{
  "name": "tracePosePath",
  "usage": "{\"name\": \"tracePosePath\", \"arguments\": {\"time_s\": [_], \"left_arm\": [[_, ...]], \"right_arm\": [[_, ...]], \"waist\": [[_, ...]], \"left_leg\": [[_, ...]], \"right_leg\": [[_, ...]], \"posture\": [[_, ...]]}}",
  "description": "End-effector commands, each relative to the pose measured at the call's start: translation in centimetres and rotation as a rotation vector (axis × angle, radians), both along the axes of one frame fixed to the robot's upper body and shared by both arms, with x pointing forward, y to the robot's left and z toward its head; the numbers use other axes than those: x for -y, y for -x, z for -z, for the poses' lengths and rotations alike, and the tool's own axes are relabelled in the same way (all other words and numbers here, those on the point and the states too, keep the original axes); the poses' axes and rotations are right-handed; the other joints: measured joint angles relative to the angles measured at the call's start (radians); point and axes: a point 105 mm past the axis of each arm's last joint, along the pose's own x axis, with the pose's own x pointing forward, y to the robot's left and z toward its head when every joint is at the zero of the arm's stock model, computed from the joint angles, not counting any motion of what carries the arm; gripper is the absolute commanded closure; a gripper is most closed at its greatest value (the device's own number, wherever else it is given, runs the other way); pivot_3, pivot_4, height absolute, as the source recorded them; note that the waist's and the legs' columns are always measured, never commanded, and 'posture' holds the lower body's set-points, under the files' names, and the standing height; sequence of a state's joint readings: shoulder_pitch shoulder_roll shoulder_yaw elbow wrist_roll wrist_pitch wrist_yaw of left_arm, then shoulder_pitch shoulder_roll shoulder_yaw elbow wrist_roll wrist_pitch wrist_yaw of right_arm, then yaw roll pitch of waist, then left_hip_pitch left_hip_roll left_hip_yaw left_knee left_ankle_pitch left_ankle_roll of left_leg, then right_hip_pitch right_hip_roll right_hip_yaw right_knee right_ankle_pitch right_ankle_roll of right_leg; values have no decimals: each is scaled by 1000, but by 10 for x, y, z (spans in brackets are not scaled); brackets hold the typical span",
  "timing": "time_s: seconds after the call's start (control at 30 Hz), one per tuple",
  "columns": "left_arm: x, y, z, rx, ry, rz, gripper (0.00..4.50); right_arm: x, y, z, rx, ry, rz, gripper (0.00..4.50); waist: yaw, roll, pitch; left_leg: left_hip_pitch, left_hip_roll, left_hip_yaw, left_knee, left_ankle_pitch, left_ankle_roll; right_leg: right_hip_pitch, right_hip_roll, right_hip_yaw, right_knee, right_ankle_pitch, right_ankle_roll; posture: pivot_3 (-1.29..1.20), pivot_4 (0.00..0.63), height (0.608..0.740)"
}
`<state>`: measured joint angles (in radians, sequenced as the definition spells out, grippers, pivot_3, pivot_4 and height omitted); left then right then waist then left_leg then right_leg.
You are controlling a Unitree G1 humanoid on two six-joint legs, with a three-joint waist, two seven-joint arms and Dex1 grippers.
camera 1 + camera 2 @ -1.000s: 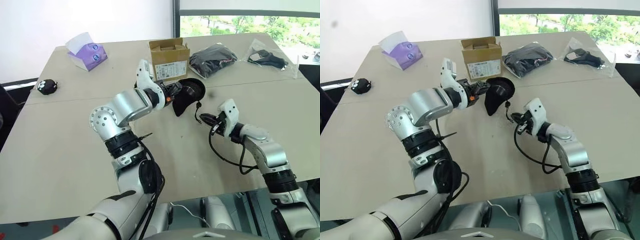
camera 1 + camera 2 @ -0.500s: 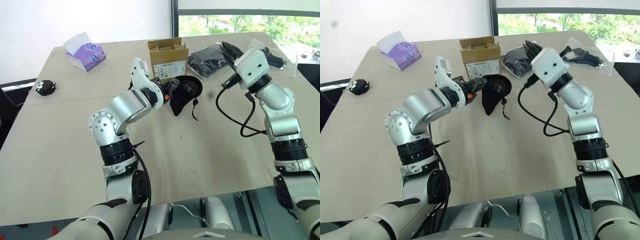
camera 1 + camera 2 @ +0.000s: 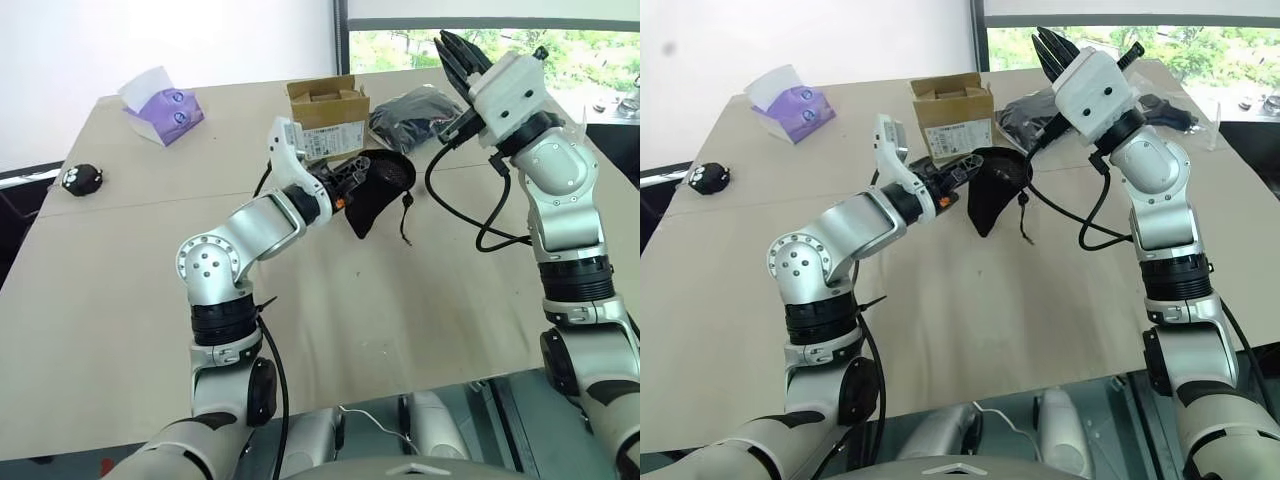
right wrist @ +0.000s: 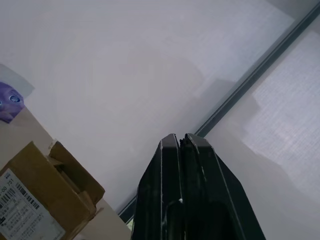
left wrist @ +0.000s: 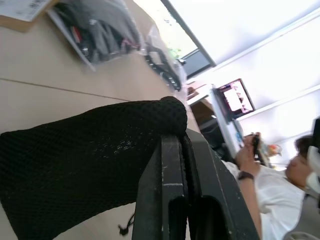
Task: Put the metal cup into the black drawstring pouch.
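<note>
I should put the pouch down and grab the cord (image 3: 406,220) with my right gripper, because my left gripper is holding the pouch's fabric (image 3: 376,190) and its cord hangs below.
The black drawstring pouch (image 3: 378,190) hangs a little above the table in front of the cardboard box, and its cord (image 3: 405,225) dangles below it. My left gripper (image 3: 345,180) is shut on the pouch's rim, and the mesh fabric (image 5: 90,160) drapes over the fingers (image 5: 172,165). My right gripper (image 3: 458,55) is raised high over the table's far right. It points up and away, shut with nothing in it (image 4: 180,142). The metal cup is out of view.
A cardboard box (image 3: 325,115) stands just behind the pouch. A clear bag of black cloth (image 3: 420,105) lies to its right, with a flat clear bag (image 3: 1170,105) farther right. A purple tissue box (image 3: 160,105) and a small black object (image 3: 78,178) sit far left. A person (image 5: 280,180) sits beyond the table.
My right arm has swung up from near the pouch's cord at table level to high over the far right, and its wrist has rolled. My left gripper still holds the pouch in about the same place.
</note>
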<state>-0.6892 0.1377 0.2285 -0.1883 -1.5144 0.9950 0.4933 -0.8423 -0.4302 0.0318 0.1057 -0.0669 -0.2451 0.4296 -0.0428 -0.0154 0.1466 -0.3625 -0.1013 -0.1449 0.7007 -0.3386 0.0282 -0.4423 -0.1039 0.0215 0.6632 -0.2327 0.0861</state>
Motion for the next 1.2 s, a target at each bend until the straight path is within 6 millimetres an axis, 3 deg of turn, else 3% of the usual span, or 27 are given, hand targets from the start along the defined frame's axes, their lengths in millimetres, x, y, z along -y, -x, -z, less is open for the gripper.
{"name": "tracePosePath", "arguments": {"time_s": [0.03,0.1,0.3,0.43,0.53,0.63,0.7,0.8,0.9,0.97,1.1,1.2], "left_arm": [[1,11,-18,124,-7,34,4230],[-1,13,-25,155,39,41,3639],[-2,4,-24,205,-25,17,848],[-7,0,-26,228,-19,8,848],[-11,-5,-21,220,-44,-23,848],[-18,-10,-19,214,-60,-53,848],[-25,-12,-20,217,-59,-73,848],[-33,-14,-16,216,-104,-99,848],[-41,-16,-11,199,-120,-129,788],[-44,-16,-10,197,-120,-141,788],[-47,-17,-13,205,-122,-160,788],[-49,-16,-16,213,-127,-168,788]], "right_arm": [[0,15,-27,105,-25,-13,4461],[-1,16,-28,113,-19,-14,4500],[3,17,-33,130,-12,1,4500],[4,17,-31,109,-22,-2,4500],[9,9,-13,-49,-95,-42,4500],[19,5,48,-472,-203,-135,4500],[22,22,96,-735,-158,-179,4500],[26,53,138,-968,-56,-227,4500],[23,75,165,-1104,66,-239,3846],[19,80,173,-1125,119,-231,2730],[1,71,178,-1059,185,-218,1136],[-8,59,183,-982,285,-171,1136]], "waist": [[-1,0,0],[-1,0,0],[1,0,0],[0,0,0],[1,0,0],[7,0,0],[13,0,0],[20,2,1],[8,4,1],[5,3,0],[8,3,0],[13,3,0]], "left_leg": [[0,0,0,0,0,0],[0,0,0,0,0,0],[0,0,0,0,0,0],[0,0,0,0,0,0],[0,0,0,-1,0,0],[0,0,-2,0,0,0],[-1,0,-3,0,0,0],[-3,-1,-3,0,0,0],[-2,-1,-2,-1,0,0],[1,0,-2,-1,0,0],[1,0,-2,-1,0,0],[0,-1,-2,0,0,0]], "right_leg": [[0,0,0,0,0,0],[0,0,0,0,0,0],[0,0,0,0,0,0],[0,0,0,0,0,0],[0,0,0,0,0,0],[1,0,-2,-1,0,0],[1,-1,-3,-2,0,0],[0,-1,-2,-2,0,0],[-3,-1,2,0,0,0],[-2,-1,4,1,0,-1],[-2,0,4,1,2,-1],[-2,1,4,0,3,1]], "posture": [[0,150,740],[0,150,740],[0,150,740],[0,150,740],[0,150,740],[0,150,740],[0,150,740],[0,150,740],[0,150,740],[0,150,740],[0,150,740],[0,150,740]]}}
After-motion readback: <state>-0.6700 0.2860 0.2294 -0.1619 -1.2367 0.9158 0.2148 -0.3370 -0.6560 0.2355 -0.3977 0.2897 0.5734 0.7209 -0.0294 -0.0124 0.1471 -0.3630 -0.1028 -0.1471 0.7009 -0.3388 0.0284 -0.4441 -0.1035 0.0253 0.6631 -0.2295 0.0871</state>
